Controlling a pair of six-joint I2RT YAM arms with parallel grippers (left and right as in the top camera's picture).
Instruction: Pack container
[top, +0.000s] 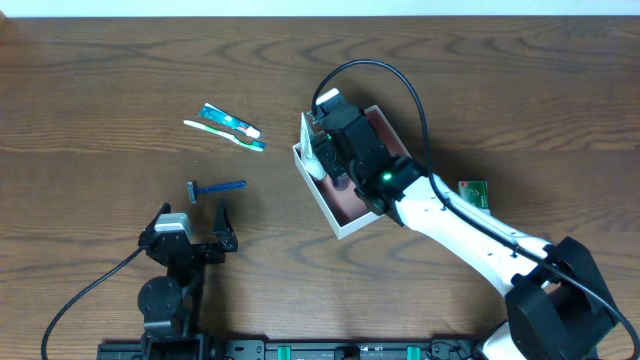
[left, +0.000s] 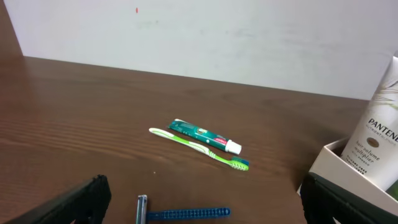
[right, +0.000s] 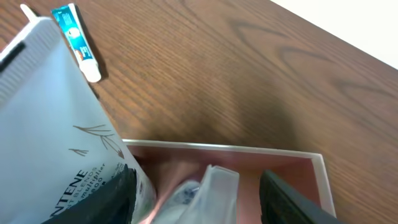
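Note:
Next, I raise my right gripper clear, pinch the container's side (top: 393, 132) nearest the green packet with it and turn the container squarer, because the container (top: 345, 208) sits crooked to the table's front edge.
The container (top: 372, 128) is a white-walled box with a pinkish floor, right of the table's middle. My right gripper (top: 337, 152) hangs over it, jaws open. In the right wrist view the gripper (right: 199, 208) straddles a clear-white tube end (right: 214, 186) lying inside the container (right: 249, 151). A white Pantene tube (right: 56, 124) leans against the left finger and stands tilted at the container's left wall (top: 311, 148). My left gripper (top: 190, 238) is open and empty near the front edge, just in front of a blue razor (top: 215, 187). The left wrist view shows its jaws (left: 205, 208), the razor (left: 186, 213) and the Pantene tube (left: 376, 130).
A green-and-white toothpaste tube (top: 230, 121) and a green toothbrush (top: 225, 134) lie side by side left of the container, and both show in the left wrist view (left: 205, 135) (left: 199, 148). A small green packet (top: 473, 192) lies right of the container, beside my right arm.

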